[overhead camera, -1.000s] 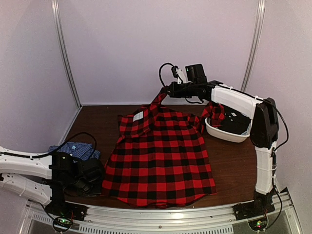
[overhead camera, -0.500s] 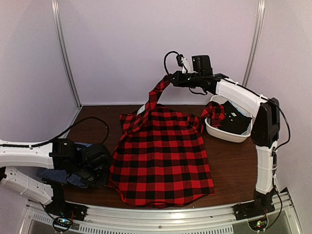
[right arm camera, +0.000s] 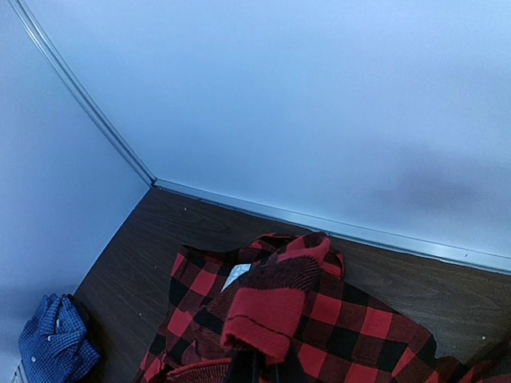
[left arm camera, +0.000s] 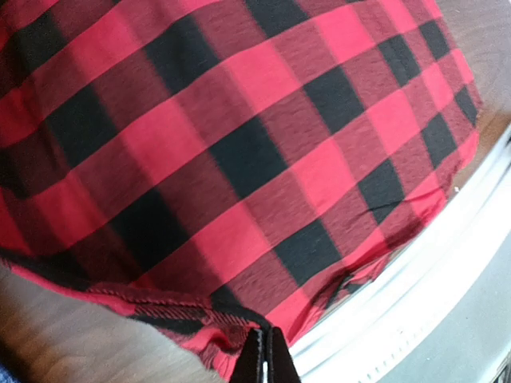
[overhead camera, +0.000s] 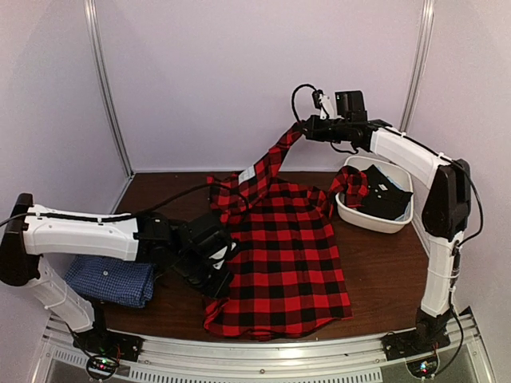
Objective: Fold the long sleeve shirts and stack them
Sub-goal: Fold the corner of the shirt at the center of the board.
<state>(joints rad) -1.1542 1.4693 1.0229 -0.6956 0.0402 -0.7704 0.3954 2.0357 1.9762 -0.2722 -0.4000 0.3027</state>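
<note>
My left gripper is holding the shirt's hem next to the shirt's flat body. I should keep moving the hem inward until the shirt's side is folded over, and then let go.
The red-and-black plaid shirt lies spread on the table, its near-left part bunched inward. My right gripper is shut on its upper edge by the collar and holds that part high above the table's back; the right wrist view shows the cloth draped over the fingers. My left gripper is shut on the shirt's left hem; its closed fingertips pinch the hem in the left wrist view. The blue check shirt lies neatly folded at the near left and also shows in the right wrist view.
A white basin at the back right holds a dark garment; a plaid sleeve hangs into it. The metal rail runs along the table's near edge, close to the left gripper. White walls enclose the table.
My left arm has swung right with the plaid shirt's left hem and pulled it inward. My right gripper has moved right and higher with the collar edge.
</note>
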